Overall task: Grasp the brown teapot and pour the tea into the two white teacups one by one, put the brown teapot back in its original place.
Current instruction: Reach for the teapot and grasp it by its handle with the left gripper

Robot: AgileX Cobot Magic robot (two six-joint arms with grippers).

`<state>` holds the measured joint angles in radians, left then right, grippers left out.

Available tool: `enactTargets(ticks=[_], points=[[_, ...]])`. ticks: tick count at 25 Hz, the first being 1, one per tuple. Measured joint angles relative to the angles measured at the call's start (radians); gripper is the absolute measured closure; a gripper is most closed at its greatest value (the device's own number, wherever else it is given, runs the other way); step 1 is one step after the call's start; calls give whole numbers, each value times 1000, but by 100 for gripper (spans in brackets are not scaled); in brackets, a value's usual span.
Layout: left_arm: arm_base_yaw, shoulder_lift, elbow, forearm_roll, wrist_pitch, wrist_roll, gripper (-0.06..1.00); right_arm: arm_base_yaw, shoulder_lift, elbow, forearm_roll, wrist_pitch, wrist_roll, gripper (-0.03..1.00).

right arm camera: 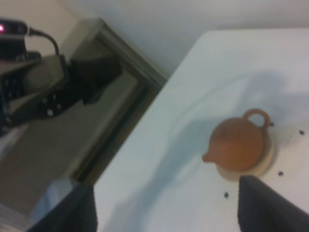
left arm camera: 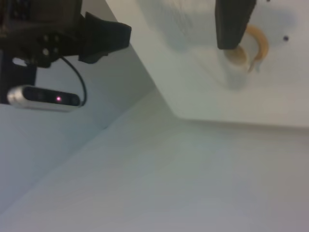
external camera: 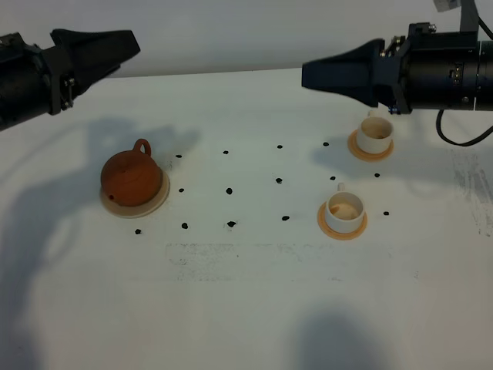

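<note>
The brown teapot's loop handle (external camera: 142, 144) has my left gripper pointing high across, past it, so I should pull the gripper back and tilt its fingers down toward the teapot (external camera: 131, 178).
The brown teapot (external camera: 129, 177) sits upright on the cream coaster (external camera: 158, 202) at the table's left, with its loop handle toward the back. It also shows in the right wrist view (right arm camera: 237, 144). Two white teacups stand on orange saucers at the right: the far cup (external camera: 374, 132) and the near cup (external camera: 343, 210). My left gripper (external camera: 129, 42) hovers high at the back left, away from the teapot, open and empty; one finger (left arm camera: 232, 21) shows. My right gripper (external camera: 310, 75) hovers high near the far cup, open and empty, with its fingers (right arm camera: 264, 205) wide apart.
Small black dots (external camera: 229, 190) mark a grid on the white table between the teapot and the cups. The table's back edge (external camera: 231, 72) runs behind both arms. The other arm and its camera (left arm camera: 43, 96) show in the left wrist view.
</note>
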<state>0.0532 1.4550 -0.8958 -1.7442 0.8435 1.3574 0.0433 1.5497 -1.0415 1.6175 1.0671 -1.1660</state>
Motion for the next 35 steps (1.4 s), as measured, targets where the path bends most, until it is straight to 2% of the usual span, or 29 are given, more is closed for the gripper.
enactTargets(ticks=[4, 8, 12, 15, 19, 25, 30, 35], points=[[0, -2, -21, -3, 38, 116, 28, 0, 0, 0, 12, 10, -29, 38], [0, -36, -45, 10, 53, 164, 28, 0, 0, -2, 12, 59, -92, 38], [0, -84, -51, 31, 54, 211, 28, 0, -19, -54, -45, 86, -141, 38], [0, -122, -51, 99, 58, 220, 28, 0, -68, -121, -119, 53, -114, 38], [0, -171, -51, 212, 59, 221, 28, 0, -140, -186, -308, -24, -4, 40], [0, -213, -51, 300, 17, 212, 28, 0, -235, -196, -575, -116, 239, 44], [0, -216, -51, 448, -114, 80, 29, 0, -321, -196, -823, -115, 476, 46], [0, -216, -51, 563, -174, -35, 34, 0, -426, -197, -1030, -75, 670, 48]])
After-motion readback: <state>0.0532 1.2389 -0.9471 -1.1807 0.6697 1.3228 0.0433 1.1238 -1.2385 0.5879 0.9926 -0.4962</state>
